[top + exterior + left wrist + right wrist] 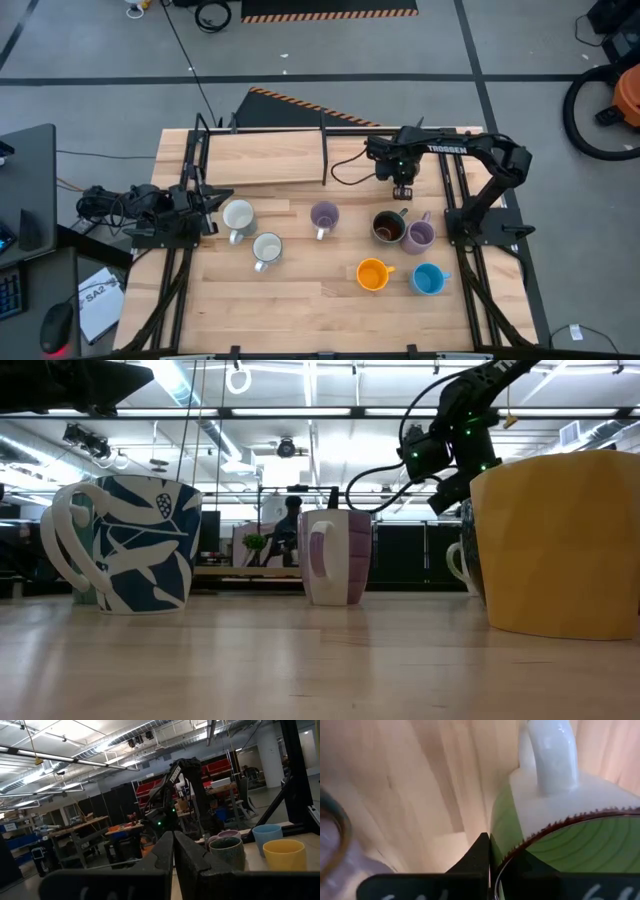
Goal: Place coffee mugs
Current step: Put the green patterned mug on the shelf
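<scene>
The green mug's handle (555, 762) is pointing toward my left gripper's side. Next, my right gripper opens, grips the green mug's rim farther from the handle (496, 886), and turns the mug.
Several coffee mugs stand upright on the wooden table (300, 300): two white (238, 216) (267, 248), two lilac (324, 216) (418, 235), one orange (372, 274), one blue (428, 279), and one green with a dark rim (388, 227) and a white handle (550, 755). My right gripper (490, 842) points down at the near side of the green mug (560, 850), shut with the mug's wall between its fingers. My left gripper (173, 842) rests shut at the table's left edge (205, 200), pointing across the table. My right gripper's fingertips come from above and stand on either side of the green mug's wall (502, 827), just under the rim and beside the handle. They touch the wall. The mug stands upright on the table.
The lilac mug (330, 840) stands close on the other side of my right gripper. A raised wooden board (280, 155) and dark frame rails (325, 150) run along the far side. Bare wood lies along the near edge (300, 320).
</scene>
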You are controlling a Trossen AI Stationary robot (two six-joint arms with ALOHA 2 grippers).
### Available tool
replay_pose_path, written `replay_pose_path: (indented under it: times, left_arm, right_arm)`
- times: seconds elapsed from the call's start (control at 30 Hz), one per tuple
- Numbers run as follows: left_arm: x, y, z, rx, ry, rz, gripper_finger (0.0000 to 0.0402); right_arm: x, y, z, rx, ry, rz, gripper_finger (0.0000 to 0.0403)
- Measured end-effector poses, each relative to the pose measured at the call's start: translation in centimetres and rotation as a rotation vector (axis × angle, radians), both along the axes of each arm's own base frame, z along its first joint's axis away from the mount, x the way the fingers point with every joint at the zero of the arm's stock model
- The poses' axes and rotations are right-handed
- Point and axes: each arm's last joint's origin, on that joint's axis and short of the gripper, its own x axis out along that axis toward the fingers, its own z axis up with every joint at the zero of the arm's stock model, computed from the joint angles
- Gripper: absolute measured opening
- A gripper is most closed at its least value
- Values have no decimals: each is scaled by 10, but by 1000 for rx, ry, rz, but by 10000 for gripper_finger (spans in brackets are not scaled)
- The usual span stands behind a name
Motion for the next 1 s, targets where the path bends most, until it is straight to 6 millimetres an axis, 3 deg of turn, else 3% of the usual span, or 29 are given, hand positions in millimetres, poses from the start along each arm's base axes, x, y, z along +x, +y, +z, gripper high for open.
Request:
replay_pose_path:
  times: [0.27,0.5,0.67,1.0]
  left_arm:
    - [0,0,1,0,-6,0,21]
    - [0,0,1,-3,-11,-1,21]
    - [0,0,1,-24,-17,-8,21]
    - [0,0,1,-27,-21,-8,21]
  right_arm:
    - [5,-9,8,69,-124,-441,43]
    - [5,-21,8,78,-183,-805,32]
    - [7,-24,8,64,-223,-824,50]
    - [8,-25,12,76,-230,-796,141]
